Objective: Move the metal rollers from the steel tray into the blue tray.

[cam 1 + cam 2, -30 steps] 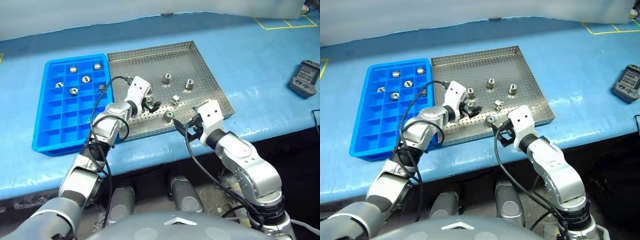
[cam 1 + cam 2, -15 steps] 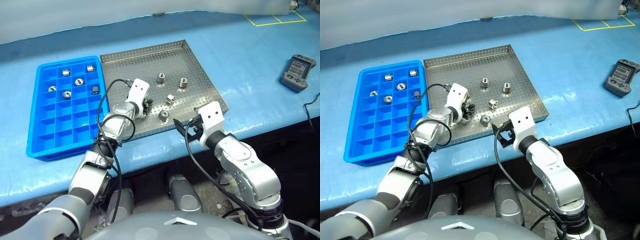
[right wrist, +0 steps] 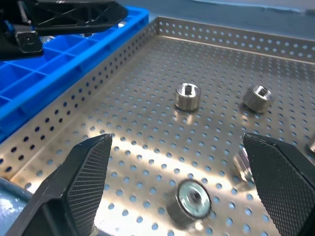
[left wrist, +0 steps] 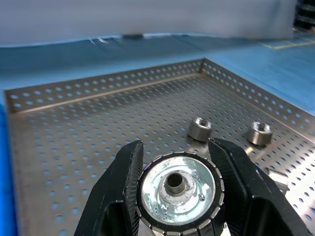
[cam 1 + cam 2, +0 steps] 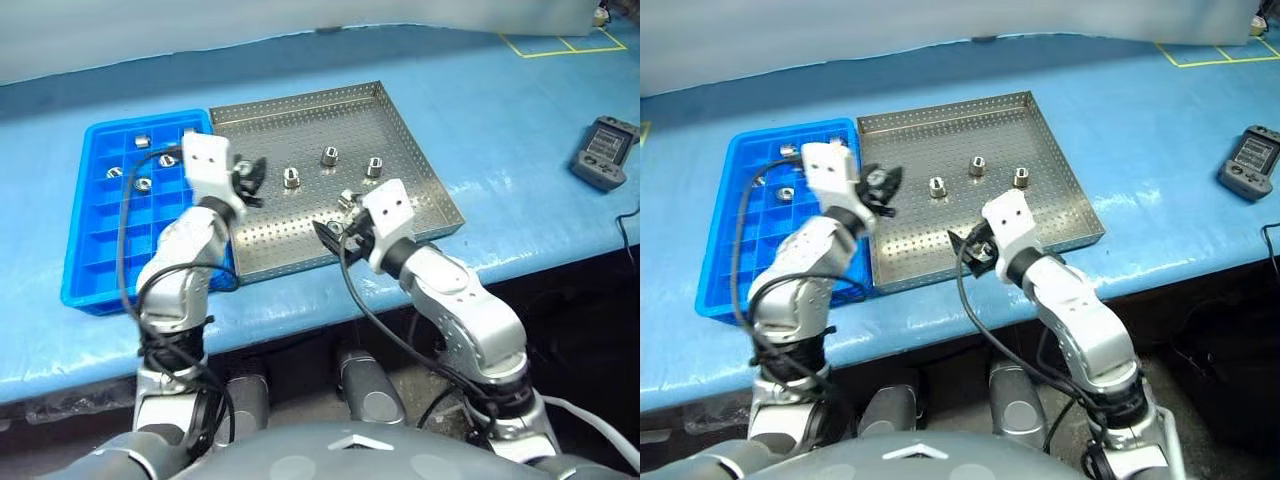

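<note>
The metal roller [image 4: 178, 191] sits squarely between the left gripper's fingers, above the steel tray's edge, so the robot should keep carrying it until it enters an empty blue compartment [image 5: 98, 221].
The steel tray [image 5: 300, 120] lies mid-table with the blue tray [image 5: 90, 285] against its left side. My left gripper [image 5: 248, 180] is raised over the steel tray's left edge, shut on one metal roller [image 4: 178, 189]. Three rollers stand loose mid-tray [image 5: 291, 178] [image 5: 330, 156] [image 5: 375, 167]. My right gripper [image 3: 176, 147] hangs open low over the tray's near part, with a roller [image 3: 192, 201] lying between its fingers [image 3: 83, 182] and another roller [image 3: 241, 164] beside it. Several rollers [image 5: 141, 184] sit in the blue tray's far compartments.
A grey handheld controller [image 5: 605, 150] lies on the blue table cover at the far right. Yellow tape lines [image 5: 560, 42] mark the far right corner. The table's front edge [image 5: 300, 310] runs just below both trays.
My left gripper shut on a roller in the steel tray, then lifted it up and left toward the blue tray. The right gripper moved left over the roller by the near wall.
</note>
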